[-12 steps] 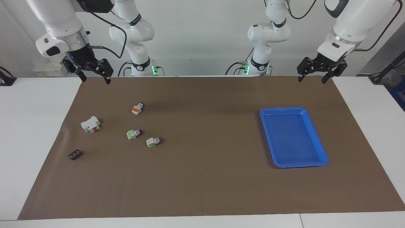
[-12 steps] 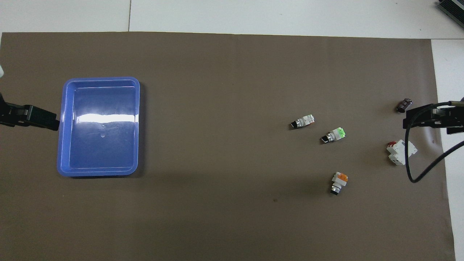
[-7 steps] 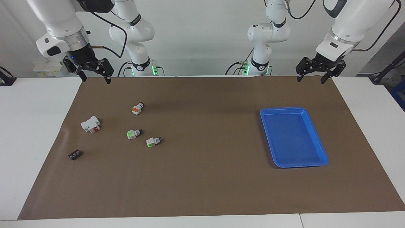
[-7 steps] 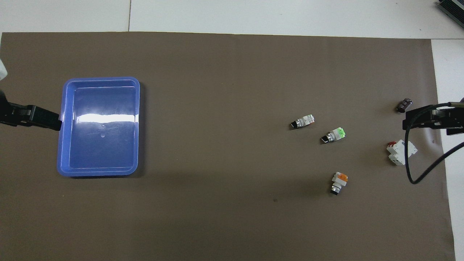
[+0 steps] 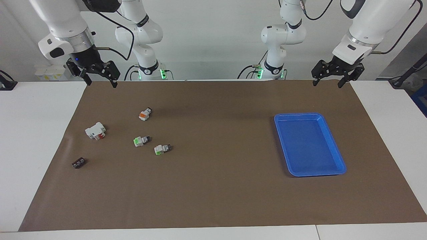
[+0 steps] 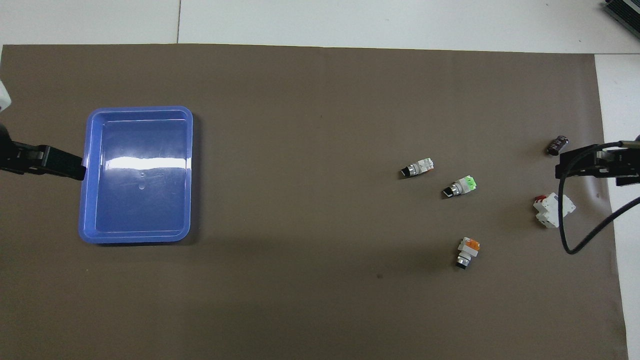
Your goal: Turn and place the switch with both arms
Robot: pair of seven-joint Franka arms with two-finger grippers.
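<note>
The switch (image 6: 468, 249) has a silver collar (image 6: 463, 260) that joins its black end to its white block, so I expect it to stay in one piece when I carry it by that black end.
The switch (image 5: 144, 114) is a tiny white block with an orange face and a black end. It lies on the brown mat toward the right arm's end, and also shows in the overhead view (image 6: 467, 251). My right gripper (image 5: 101, 83) hangs open and empty in the air over that end of the mat, well apart from the switch; it also shows in the overhead view (image 6: 585, 163). My left gripper (image 5: 327, 83) hangs open and empty over the left arm's end of the mat, beside the blue tray (image 5: 337, 171); it also shows in the overhead view (image 6: 60, 165).
Two white switches with green faces (image 5: 141, 141) (image 5: 161, 149) lie farther from the robots than the orange one. A larger white block with red (image 5: 95, 130) and a small black part (image 5: 78, 163) lie toward the right arm's end. The tray (image 6: 86, 150) holds nothing.
Both grippers have shifted only slightly; the left one edged a little toward the tray. Nothing on the mat has moved.
</note>
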